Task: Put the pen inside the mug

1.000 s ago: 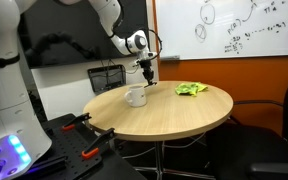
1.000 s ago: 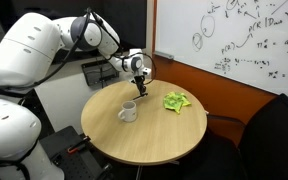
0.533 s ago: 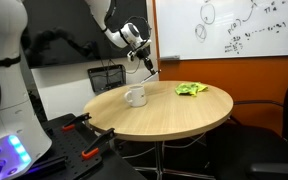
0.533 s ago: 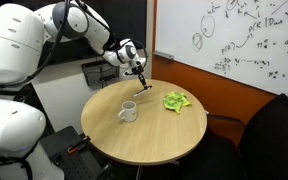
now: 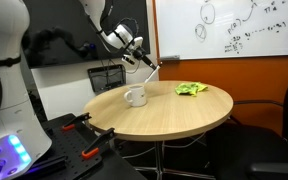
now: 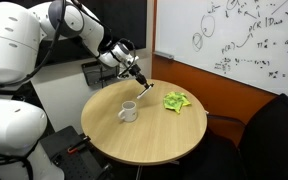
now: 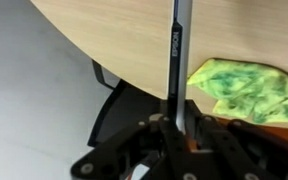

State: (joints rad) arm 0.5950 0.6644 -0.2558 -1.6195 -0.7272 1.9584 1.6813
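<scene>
My gripper should swing back and bring the pen point(image 6: 142, 91) upright over the mug's opening point(image 6: 130, 105) before lowering it, because the pen is slanted on the cloth's side of the mug.
A white mug point(image 5: 135, 97) stands upright on the round wooden table point(image 5: 174, 115); it also shows in an exterior view point(image 6: 128, 111). My gripper point(image 5: 137, 57) is shut on a white pen point(image 5: 152, 70) and holds it tilted in the air above and behind the mug, in both exterior views point(image 6: 134, 72). The pen point(image 6: 144, 84) hangs clear of the table. In the wrist view the pen point(image 7: 178, 50) sticks out straight from between my jaws point(image 7: 176, 125) over the table edge. The pen is outside the mug.
A crumpled yellow-green cloth point(image 5: 191, 89) lies on the table's far side point(image 6: 176, 101) and shows in the wrist view point(image 7: 246, 88). A whiteboard point(image 5: 234, 28) hangs behind. A dark chair stands beside the table. A black frame with cables point(image 5: 106, 77) sits on the wall behind the table.
My gripper has risen and swung away from the table's far edge, lifting the pen off the table and tilting it.
</scene>
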